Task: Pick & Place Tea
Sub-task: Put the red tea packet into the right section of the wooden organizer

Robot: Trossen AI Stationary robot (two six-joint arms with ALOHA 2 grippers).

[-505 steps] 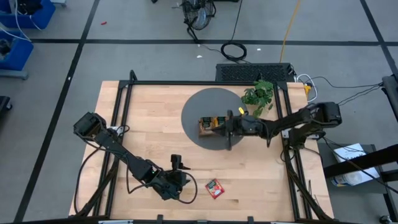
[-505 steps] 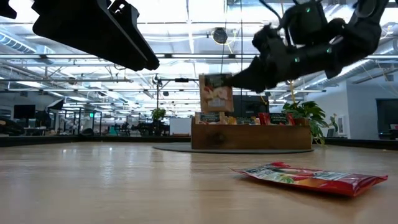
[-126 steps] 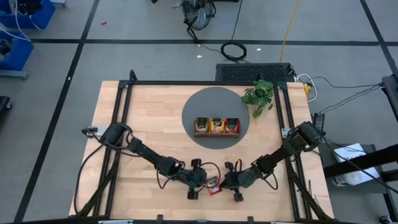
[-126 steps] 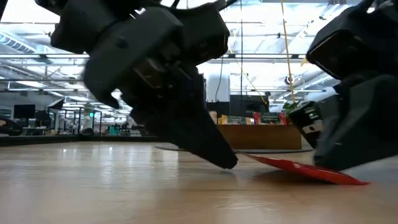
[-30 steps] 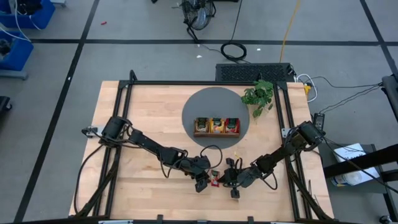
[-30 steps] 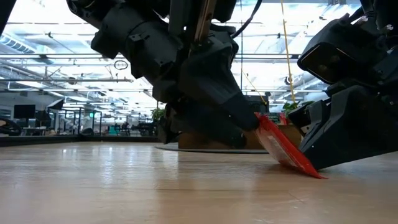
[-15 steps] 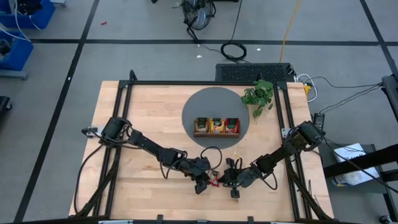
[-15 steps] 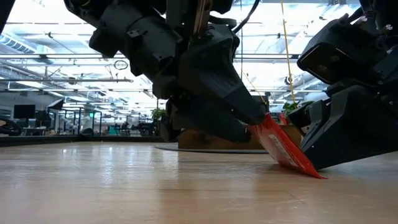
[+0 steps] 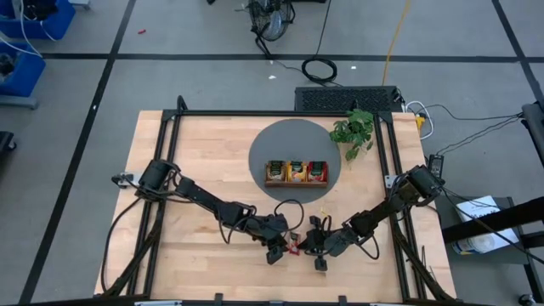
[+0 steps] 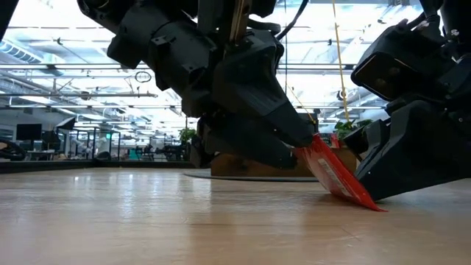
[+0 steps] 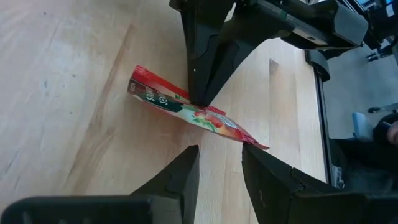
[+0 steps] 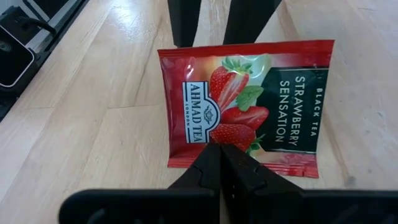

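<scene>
The sachet's raised edge (image 10: 318,147) leans over my left gripper's open fingers, so that hand should back off and let the sachet settle flat onto the wood (image 10: 320,197) before gripping.
One red strawberry tea sachet (image 12: 245,102) stands tilted near the table's front edge, between my two grippers (image 9: 294,247). My left gripper (image 11: 219,155) is open, and its two fingertips sit at the sachet's raised edge. My right gripper (image 12: 217,155) is shut, and its tip is against the printed face. More tea sachets stand in the wooden tray (image 9: 297,172) on the grey round mat (image 9: 272,140). My left gripper touches the sachet's raised edge (image 10: 309,141) with its open fingertips, coming slanting down from the table's left; nothing is between the fingers. The sachet leans on them, its lower edge (image 10: 372,206) on the table. My right gripper presses its shut fingertips (image 12: 216,152) on the printed face near the lower edge (image 12: 245,165), slanting down from the table's right.
A green leafy plant (image 9: 353,132) stands at the mat's far right. Black frame rails (image 9: 170,153) run along the table's left, right and far sides. Bare wood (image 9: 204,170) lies left of the mat.
</scene>
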